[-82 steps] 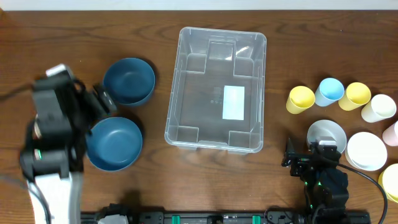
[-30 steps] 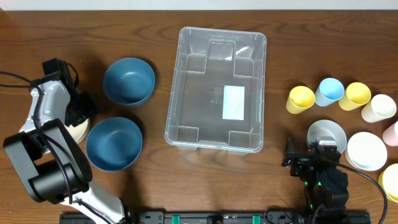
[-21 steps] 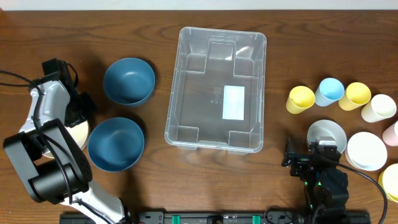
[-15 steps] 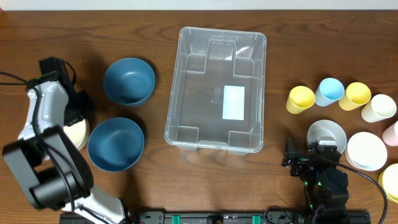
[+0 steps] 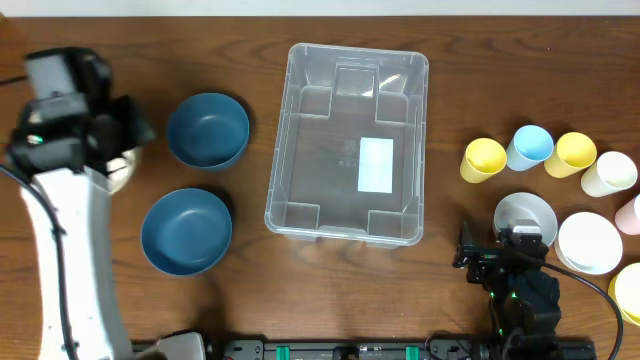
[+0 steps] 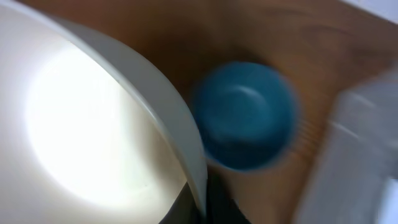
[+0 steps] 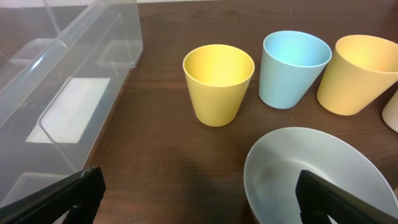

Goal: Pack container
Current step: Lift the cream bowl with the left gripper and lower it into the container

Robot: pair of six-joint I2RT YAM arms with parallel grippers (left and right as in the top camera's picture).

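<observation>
The clear container's far end (image 5: 342,108) is empty and my left gripper grips the cream bowl's rim (image 6: 144,103), so I should keep bringing the bowl over until it is inside there.
The clear container (image 5: 300,150) stands mid-table with only its white label on the bottom; it also shows in the right wrist view (image 7: 62,81) and, blurred, in the left wrist view (image 6: 367,143). My left gripper (image 5: 126,150) is raised at the far left, shut on the rim of a cream bowl (image 5: 122,170). In the left wrist view that cream bowl (image 6: 81,124) fills the left half, its rim pinched in the gripper (image 6: 205,208). My right gripper (image 5: 505,262) stands open at the front right, one finger over the grey bowl (image 7: 311,174).
Two blue bowls (image 5: 207,130) (image 5: 186,231) lie left of the container. At the right stand a white bowl (image 5: 588,240) and several cups: yellow (image 5: 484,159), light blue (image 5: 530,147), yellow (image 5: 571,154), cream (image 5: 608,173), pink (image 5: 630,213).
My left gripper has shut on the cream bowl's rim and risen with it, moving toward the far side. The right arm has not moved.
</observation>
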